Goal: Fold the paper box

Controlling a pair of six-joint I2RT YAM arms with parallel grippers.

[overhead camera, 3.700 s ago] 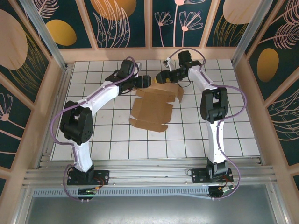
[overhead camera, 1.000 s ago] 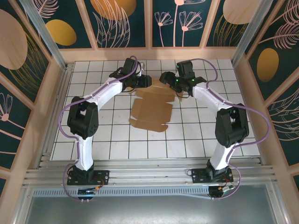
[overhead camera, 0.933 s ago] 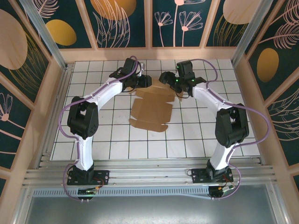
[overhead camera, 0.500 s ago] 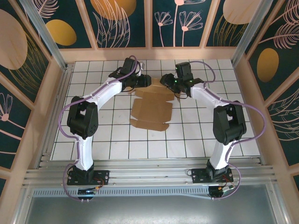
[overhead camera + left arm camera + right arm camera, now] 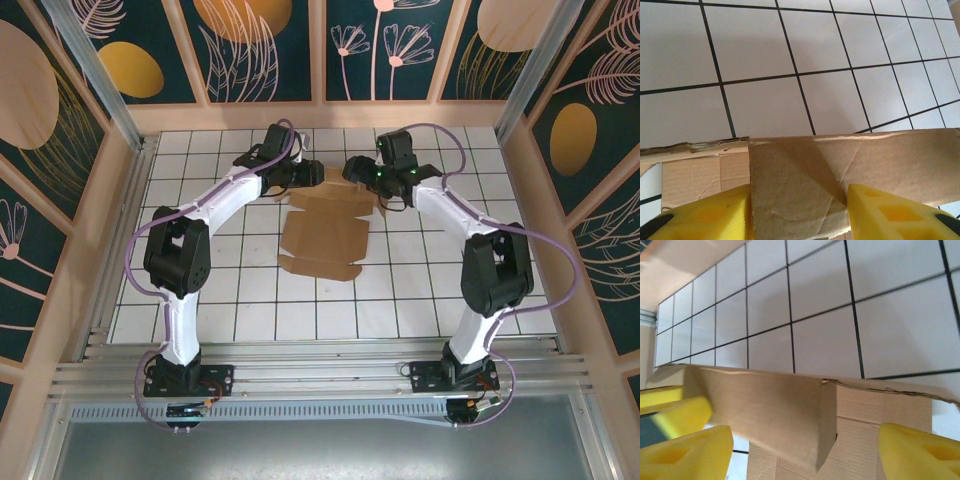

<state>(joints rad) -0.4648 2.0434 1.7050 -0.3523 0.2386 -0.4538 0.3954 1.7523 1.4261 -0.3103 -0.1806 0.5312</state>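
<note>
I can see the end tab (image 5: 695, 151) splayed out beyond my left gripper, so I should hold the upright flap (image 5: 905, 152) with my right gripper while my left gripper moves round to fold the end tab in.
The paper box (image 5: 325, 235) lies as a brown die-cut cardboard sheet on the white tiled floor, with its far flap raised. At that far edge, my left gripper (image 5: 312, 176) is partly open at the flap (image 5: 800, 190). Its yellow fingers (image 5: 705, 215) stand apart, and the flap runs on behind the right one. My right gripper (image 5: 356, 168) faces it from the right and stands open. Its yellow fingers (image 5: 920, 452) straddle the upright flap (image 5: 775, 410), with a gap on the right side. In the right wrist view a finger of the left gripper (image 5: 675, 412) shows at the flap's left end.
The floor is a white tile grid (image 5: 420, 280) inside a low wooden frame (image 5: 520, 200) with patterned walls behind. Both arms reach over the far half. The box's near flaps (image 5: 318, 266) lie flat.
Compared with a few seconds ago, the right arm's elbow has swung out to the right. Over the last second both grippers have stayed at the far flap, and the right gripper has shifted slightly.
</note>
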